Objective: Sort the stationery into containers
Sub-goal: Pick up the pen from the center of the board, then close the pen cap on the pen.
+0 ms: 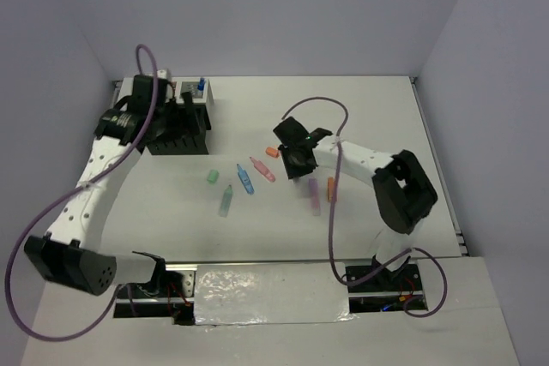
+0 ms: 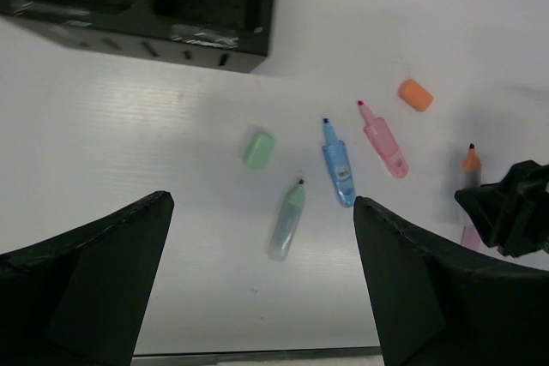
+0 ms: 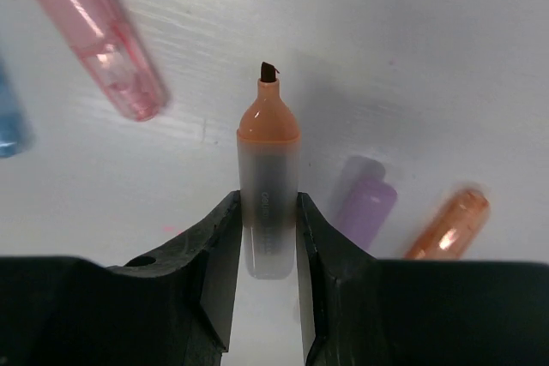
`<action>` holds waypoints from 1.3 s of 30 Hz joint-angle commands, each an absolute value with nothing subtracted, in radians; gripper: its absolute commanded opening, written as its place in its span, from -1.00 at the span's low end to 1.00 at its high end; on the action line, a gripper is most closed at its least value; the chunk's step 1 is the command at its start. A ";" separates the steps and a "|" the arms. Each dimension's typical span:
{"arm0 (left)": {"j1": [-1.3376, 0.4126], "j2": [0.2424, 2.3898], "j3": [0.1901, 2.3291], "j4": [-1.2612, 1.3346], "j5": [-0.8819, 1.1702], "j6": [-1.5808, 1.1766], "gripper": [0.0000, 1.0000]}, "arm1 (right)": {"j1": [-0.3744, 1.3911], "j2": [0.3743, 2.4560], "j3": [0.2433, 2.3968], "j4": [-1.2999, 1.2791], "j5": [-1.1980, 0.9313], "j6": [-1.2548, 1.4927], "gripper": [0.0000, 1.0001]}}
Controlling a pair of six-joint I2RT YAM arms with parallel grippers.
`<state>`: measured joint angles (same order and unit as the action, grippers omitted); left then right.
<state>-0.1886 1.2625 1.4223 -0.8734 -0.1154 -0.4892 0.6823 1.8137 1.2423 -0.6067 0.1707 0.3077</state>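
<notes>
The robot's right gripper is holding the orange marker with its tip uncovered (image 3: 269, 73), so the left gripper should take the orange cap (image 1: 272, 152) and put it on the marker before sorting.
My right gripper (image 3: 268, 205) is shut on an uncapped orange marker (image 3: 268, 139); both fingers press its clear barrel, which is lifted off the table. In the top view that right gripper (image 1: 297, 158) is at mid-table, with a pink marker (image 1: 262, 169), a blue marker (image 1: 245, 178), a mint marker (image 1: 226, 201), a mint cap (image 1: 212, 176) and an orange cap (image 1: 272, 151) to its left. A purple marker (image 1: 314, 195) and an orange stub (image 1: 331, 189) lie just right of it. The black organizer (image 1: 176, 130) stands at the far left, and my left gripper (image 2: 262, 207) hangs open and empty beside it.
The left wrist view shows the organizer's front wall (image 2: 171, 36), the mint marker (image 2: 286, 220), blue marker (image 2: 338, 164), pink marker (image 2: 383, 140) and orange cap (image 2: 415, 94). A blue-capped bottle (image 1: 201, 86) stands in the organizer. White walls close in the table on three sides.
</notes>
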 commanded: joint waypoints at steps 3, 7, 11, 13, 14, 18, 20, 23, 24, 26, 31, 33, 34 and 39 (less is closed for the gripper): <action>-0.414 1.528 1.626 -0.883 -0.204 -0.664 0.99 | 0.658 1.527 1.353 -0.715 0.203 0.380 -0.74; -0.518 1.739 1.794 -0.945 -0.267 -0.822 0.99 | 0.595 1.428 1.348 -0.872 0.198 0.420 -0.76; -0.587 1.931 1.994 -1.018 -0.307 -0.984 0.97 | 0.572 1.301 1.278 -0.946 0.196 0.442 -0.75; -0.607 2.032 2.083 -1.077 -0.327 -1.084 0.95 | 0.569 1.238 1.256 -0.982 0.201 0.454 -0.74; -0.614 2.060 2.107 -1.091 -0.334 -1.110 0.93 | 0.569 1.201 1.240 -0.989 0.198 0.457 -0.74; -0.644 2.172 2.160 -1.062 -0.356 -1.222 0.80 | 0.569 1.123 1.171 -0.970 0.121 0.449 -0.74; -0.647 2.210 2.187 -1.057 -0.334 -1.253 0.79 | 0.571 1.100 1.134 -0.965 0.098 0.446 -0.74; -0.657 2.299 2.229 -1.055 -0.327 -1.308 0.77 | 0.571 1.074 1.100 -0.954 0.058 0.437 -0.74; -0.660 2.313 2.238 -1.060 -0.331 -1.319 0.77 | 0.569 1.065 1.095 -0.950 0.051 0.434 -0.73; -0.664 2.342 2.256 -1.055 -0.342 -1.344 0.75 | 0.569 1.051 1.088 -0.946 0.032 0.422 -0.73; -0.672 2.379 2.270 -1.029 -0.360 -1.380 0.60 | 0.571 1.048 1.095 -0.957 -0.018 0.376 -0.73; -0.673 2.402 2.278 -1.043 -0.362 -1.391 0.60 | 0.569 1.045 1.094 -0.956 -0.031 0.356 -0.72; -0.673 2.407 2.272 -1.042 -0.361 -1.394 0.58 | 0.571 1.043 1.094 -0.956 -0.034 0.350 -0.72; -0.675 2.450 2.273 -1.051 -0.354 -1.419 0.50 | 0.569 1.048 1.101 -0.956 -0.060 0.315 -0.71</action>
